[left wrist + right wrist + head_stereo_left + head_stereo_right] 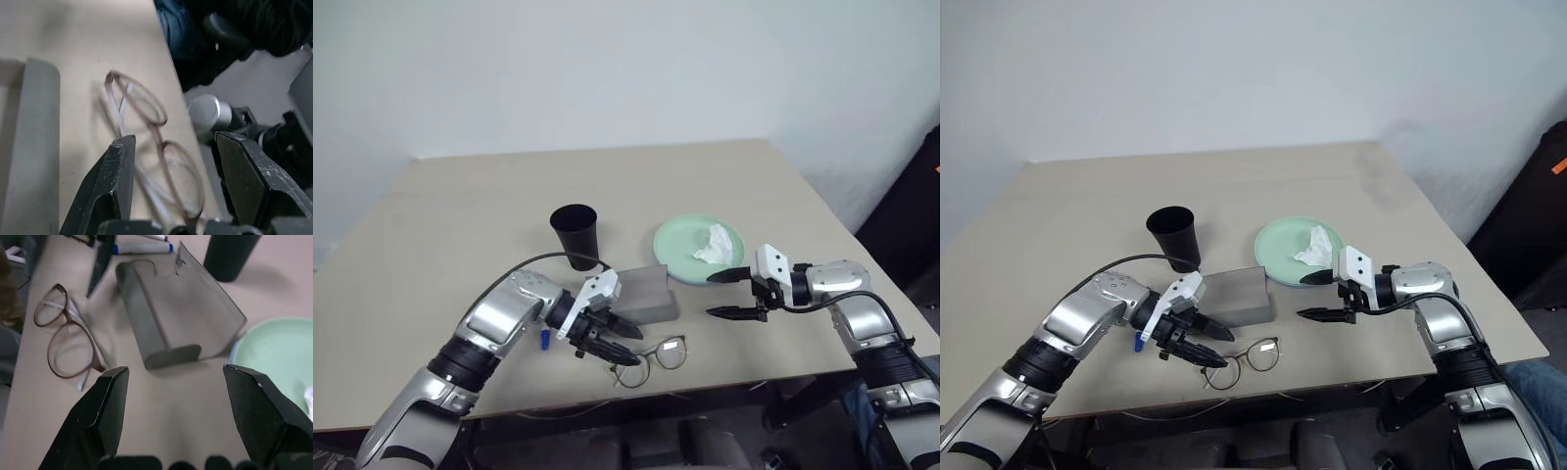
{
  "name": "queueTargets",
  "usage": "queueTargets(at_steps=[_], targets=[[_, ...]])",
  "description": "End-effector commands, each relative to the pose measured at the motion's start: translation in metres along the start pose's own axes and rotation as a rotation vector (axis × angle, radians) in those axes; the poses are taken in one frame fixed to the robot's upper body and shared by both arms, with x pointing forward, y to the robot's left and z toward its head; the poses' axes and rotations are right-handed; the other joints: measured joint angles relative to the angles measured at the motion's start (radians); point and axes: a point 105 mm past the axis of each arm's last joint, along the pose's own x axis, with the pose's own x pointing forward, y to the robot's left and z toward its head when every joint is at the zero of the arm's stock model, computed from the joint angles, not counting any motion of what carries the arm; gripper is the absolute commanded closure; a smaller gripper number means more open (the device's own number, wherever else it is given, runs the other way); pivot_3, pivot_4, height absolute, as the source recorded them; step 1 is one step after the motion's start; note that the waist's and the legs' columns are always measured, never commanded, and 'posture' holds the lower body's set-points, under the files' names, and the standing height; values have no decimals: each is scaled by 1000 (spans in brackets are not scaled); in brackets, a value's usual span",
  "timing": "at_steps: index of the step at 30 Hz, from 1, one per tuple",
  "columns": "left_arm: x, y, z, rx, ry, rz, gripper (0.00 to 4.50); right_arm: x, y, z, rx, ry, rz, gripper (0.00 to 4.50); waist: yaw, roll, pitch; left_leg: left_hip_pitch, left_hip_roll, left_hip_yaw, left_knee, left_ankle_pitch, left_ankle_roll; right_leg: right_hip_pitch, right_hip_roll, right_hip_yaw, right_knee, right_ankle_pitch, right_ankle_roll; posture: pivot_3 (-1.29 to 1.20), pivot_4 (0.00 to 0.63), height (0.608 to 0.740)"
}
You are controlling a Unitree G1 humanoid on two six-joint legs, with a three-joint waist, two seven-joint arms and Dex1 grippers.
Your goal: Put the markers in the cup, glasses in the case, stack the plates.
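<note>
My gripper will lift the glasses as one compact piece, and they will stay folded, because the temple arms lie tucked behind the lenses.
The thin-framed glasses lie folded near the table's front edge, just in front of the grey case, whose lid stands up in the right wrist view. My left gripper is open, low over the left end of the glasses, one finger on each side and not touching. My right gripper hangs open and empty to the right of the case. A white marker with a blue cap lies under my left wrist. The black cup stands upright behind the case. The mint green plate sits right of the cup.
A crumpled white tissue lies on the green plate. The table's front edge runs just past the glasses. A dark object stands off the table's right side. A black cable arcs over my left arm.
</note>
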Motion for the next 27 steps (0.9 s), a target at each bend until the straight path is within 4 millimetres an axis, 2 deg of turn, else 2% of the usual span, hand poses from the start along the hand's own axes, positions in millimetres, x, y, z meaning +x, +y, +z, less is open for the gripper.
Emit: queueTargets(at_steps=[1,13,14,15,21,27], targets=[[4,7,6,45,28,-2,1767,3,-1,15,-54,-52,-6,1175,0,0,0,0,0,0,0,0,0,0,0,0,0,0,0,0,0,740],[20,11,8,27,17,-47,1767,4,-2,11,-56,-43,-40,1175,0,0,0,0,0,0,0,0,0,0,0,1,0,0,0,0,0,740],[21,11,8,27,16,-49,2166,5,-2,10,-56,-43,-40,1148,0,0,0,0,0,0,0,0,0,0,0,1,0,0,0,0,0,740],[21,11,8,28,17,-50,2315,5,-2,10,-56,-43,-41,1148,0,0,0,0,0,0,0,0,0,0,0,1,0,0,0,0,0,740],[22,11,3,47,41,-45,4353,5,-5,9,-58,-38,-58,1148,0,-1,0,0,0,1,0,0,0,0,2,4,0,0,0,0,0,740],[21,12,5,60,32,-38,4353,7,-7,9,-61,-31,-67,1148,0,-1,0,0,0,1,1,0,0,0,12,19,1,0,0,0,0,740]])
